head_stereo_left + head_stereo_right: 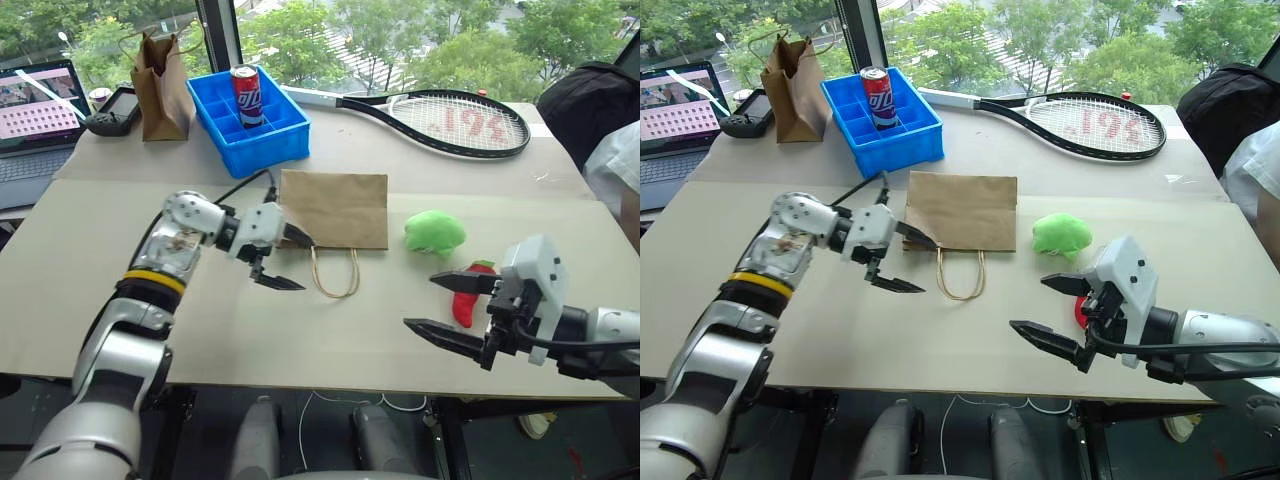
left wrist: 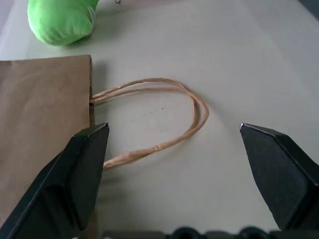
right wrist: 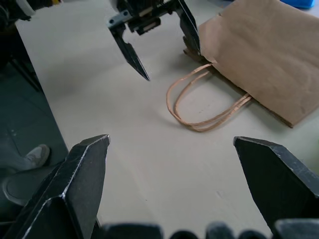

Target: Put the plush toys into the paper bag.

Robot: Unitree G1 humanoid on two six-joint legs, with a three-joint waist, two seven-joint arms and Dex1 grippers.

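Observation:
My gripper will raise the paper bag's upper side (image 1: 335, 210) when it lifts the upper twine handle, while the lower handle stays down, because each handle (image 2: 144, 85) is fastened to its own side of the bag.
The paper bag (image 1: 335, 208) lies flat in the middle of the table, its twine handles (image 1: 335, 272) looping toward me. My left gripper (image 1: 293, 262) hovers open at the bag's near left corner, one finger over the bag's edge and the other over bare table beside the handles. The light-green plush toy (image 1: 434, 231) sits just right of the bag. The red chili plush toy (image 1: 468, 302) lies nearer to me, partly hidden behind my right gripper (image 1: 420, 300), which is open, empty and pointing left toward the bag. The right wrist view shows the bag (image 3: 264, 55) and the left gripper (image 3: 162, 47).
A narrower dark brown bag (image 1: 160, 90) stands at the back left beside a blue bin (image 1: 262, 140) holding a soda can (image 1: 246, 95). A tennis racket (image 1: 450, 120) lies at the back right. A laptop (image 1: 35, 110) and a controller (image 1: 115, 112) are at far left. A person's sleeve (image 1: 618, 165) shows at the right edge.

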